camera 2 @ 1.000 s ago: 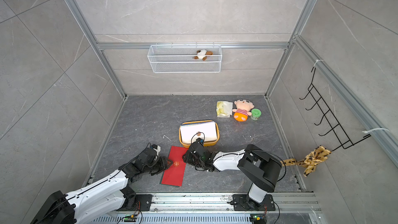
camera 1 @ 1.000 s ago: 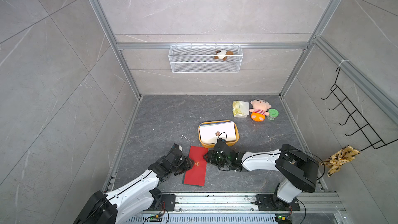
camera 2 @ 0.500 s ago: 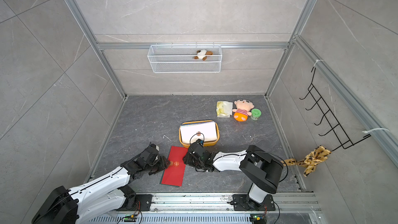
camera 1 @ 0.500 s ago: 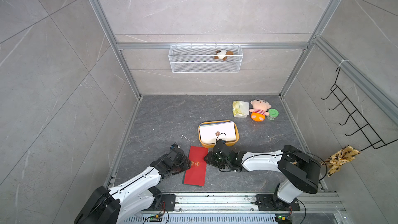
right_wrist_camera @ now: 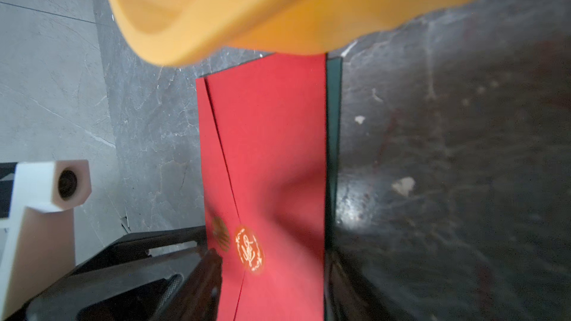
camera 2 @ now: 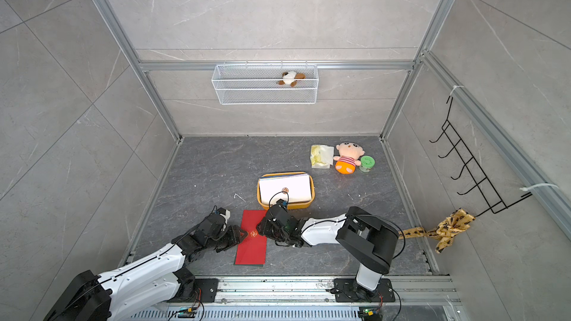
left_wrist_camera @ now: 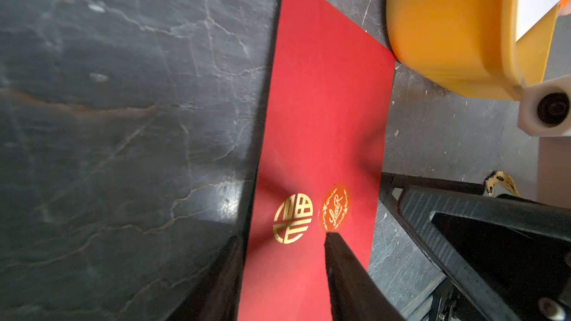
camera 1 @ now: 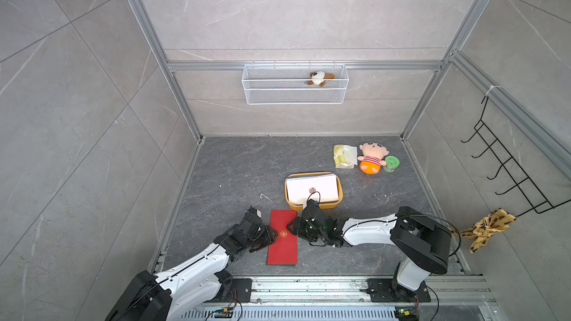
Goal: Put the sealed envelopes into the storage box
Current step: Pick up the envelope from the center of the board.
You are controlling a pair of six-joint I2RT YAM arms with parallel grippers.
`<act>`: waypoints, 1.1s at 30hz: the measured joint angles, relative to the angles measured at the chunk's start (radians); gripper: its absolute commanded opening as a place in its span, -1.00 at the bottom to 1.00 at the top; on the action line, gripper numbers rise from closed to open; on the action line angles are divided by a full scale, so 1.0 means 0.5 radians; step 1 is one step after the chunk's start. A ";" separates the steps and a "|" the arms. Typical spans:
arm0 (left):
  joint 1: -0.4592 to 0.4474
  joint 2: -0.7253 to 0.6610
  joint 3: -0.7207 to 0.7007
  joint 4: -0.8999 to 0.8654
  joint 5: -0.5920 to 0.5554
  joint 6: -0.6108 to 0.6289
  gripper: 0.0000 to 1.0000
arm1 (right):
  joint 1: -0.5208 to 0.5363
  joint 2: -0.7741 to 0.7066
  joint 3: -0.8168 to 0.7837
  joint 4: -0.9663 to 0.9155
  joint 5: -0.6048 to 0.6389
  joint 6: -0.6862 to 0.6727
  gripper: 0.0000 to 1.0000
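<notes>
The dark green envelope's edge (right_wrist_camera: 334,116) shows from under the red envelope, so the robot's right gripper should pinch only the red edge (right_wrist_camera: 323,208), and then that gripper alone should lift the red envelope clear.
A red envelope (camera 1: 282,248) (camera 2: 251,248) with a gold emblem and an orange seal lies flat on the dark floor, just in front of the yellow-orange storage box (camera 1: 340,194) (camera 2: 312,193). The box holds a stack of envelopes with a white one (camera 1: 312,189) on top. My left gripper (camera 1: 273,236) (left_wrist_camera: 284,239) is open, with one tip at the envelope's left edge and the other on its face by the seal. My right gripper (camera 1: 292,226) (right_wrist_camera: 272,257) is open over the right edge. A dark green envelope edge (right_wrist_camera: 333,118) shows beneath the red one.
A crinkly packet (camera 1: 344,156), a doll (camera 1: 370,157) and a green-lidded jar (camera 1: 391,162) sit at the back right. A wire basket (camera 1: 295,84) hangs on the back wall. A hook rack (camera 1: 509,174) with a yellow cloth (camera 1: 486,226) is on the right wall.
The right arm has shifted a little to the left. Both grippers stay at the red envelope's edges, and the envelope has turned slightly, its front end shifting right.
</notes>
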 measured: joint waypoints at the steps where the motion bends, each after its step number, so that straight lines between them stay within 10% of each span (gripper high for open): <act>1: -0.001 0.001 -0.005 0.015 0.014 -0.011 -0.09 | 0.000 0.003 -0.003 0.019 -0.008 0.012 0.13; 18: -0.003 -0.217 -0.063 0.117 0.092 -0.119 -0.09 | -0.002 -0.017 -0.043 0.070 -0.079 0.096 0.08; 33: -0.002 -0.281 -0.040 -0.021 0.059 -0.127 0.09 | -0.001 -0.199 -0.056 0.074 -0.223 0.143 -0.99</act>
